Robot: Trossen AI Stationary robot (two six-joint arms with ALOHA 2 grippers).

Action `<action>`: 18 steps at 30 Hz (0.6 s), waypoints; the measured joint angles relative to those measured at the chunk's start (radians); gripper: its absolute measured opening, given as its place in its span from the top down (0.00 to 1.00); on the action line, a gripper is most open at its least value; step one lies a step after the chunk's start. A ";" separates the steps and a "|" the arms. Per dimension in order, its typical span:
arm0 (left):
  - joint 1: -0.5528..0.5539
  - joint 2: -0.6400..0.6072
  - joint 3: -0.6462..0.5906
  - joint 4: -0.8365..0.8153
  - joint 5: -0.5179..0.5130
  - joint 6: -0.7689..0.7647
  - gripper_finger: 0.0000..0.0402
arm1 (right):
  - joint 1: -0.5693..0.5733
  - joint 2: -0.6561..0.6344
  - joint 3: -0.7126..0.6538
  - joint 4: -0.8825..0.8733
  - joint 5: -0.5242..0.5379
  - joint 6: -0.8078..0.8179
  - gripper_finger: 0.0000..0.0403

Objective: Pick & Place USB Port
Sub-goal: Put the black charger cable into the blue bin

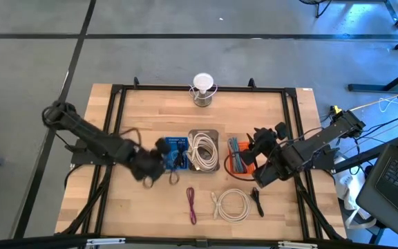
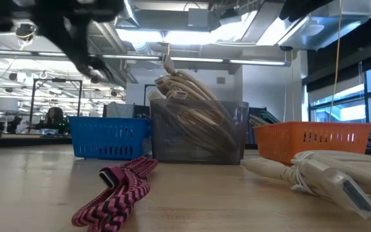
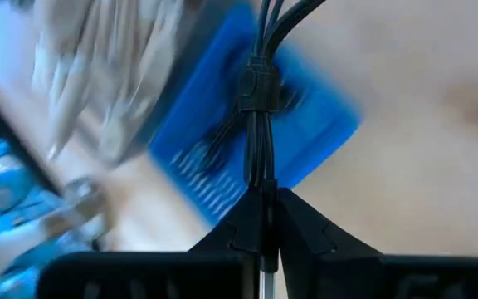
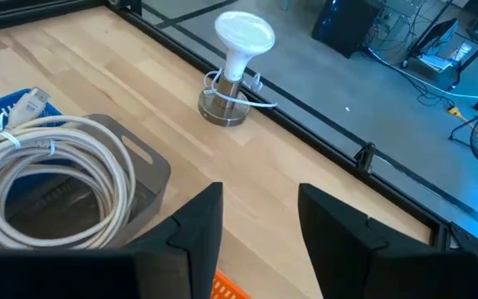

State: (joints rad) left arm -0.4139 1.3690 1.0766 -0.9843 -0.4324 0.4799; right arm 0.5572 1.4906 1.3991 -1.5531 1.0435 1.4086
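Note:
The black cable hangs past the blue basket's near edge from my left gripper, so next I swing it over the basket [image 1: 177,151] and lower it before opening.
My left gripper [image 1: 152,166] is shut on a bundle of black cable [image 3: 256,91], just over the near left part of the blue basket [image 1: 177,152]. The basket also shows in the left wrist view [image 3: 305,124] and the low view [image 2: 108,136]. My right gripper [image 4: 260,224] is open and empty. It hangs above the orange basket [image 1: 239,158], which holds coloured cables. A grey bin [image 1: 203,149] of white cables stands between the two baskets. My left gripper pinches the black cable bundle at one end [image 3: 260,184] between its two fingertips. The fingers come from above, slanting down, and the bundle runs on in line with them. It hangs below them over the blue basket. Whether its lower end touches the basket, I cannot tell.
On the near part of the table lie a magenta cable [image 1: 191,205], a coiled white cable [image 1: 231,205] and a small black cable [image 1: 256,200]. A white lamp on a round base [image 1: 202,90] stands at the far edge. A black frame [image 1: 116,90] runs around the table.

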 joint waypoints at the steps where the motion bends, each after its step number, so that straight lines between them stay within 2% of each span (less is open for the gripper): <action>1: 0.039 0.005 0.005 -0.016 -0.016 0.060 0.97 | -0.001 0.000 0.000 0.000 -0.002 0.000 0.60; 6: 0.205 0.031 0.006 -0.014 -0.104 0.342 0.97 | -0.004 0.000 0.000 0.000 -0.015 0.000 0.60; 10: 0.295 0.063 0.006 -0.013 -0.138 0.493 0.97 | -0.004 0.000 0.000 -0.002 -0.026 0.000 0.60; 18: 0.325 0.162 0.006 0.014 -0.173 0.649 0.97 | -0.004 0.000 0.000 -0.014 -0.023 -0.003 0.60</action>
State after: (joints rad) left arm -0.0893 1.5310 1.0824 -0.9698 -0.6056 1.1291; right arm 0.5537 1.4908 1.3987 -1.5669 1.0210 1.4055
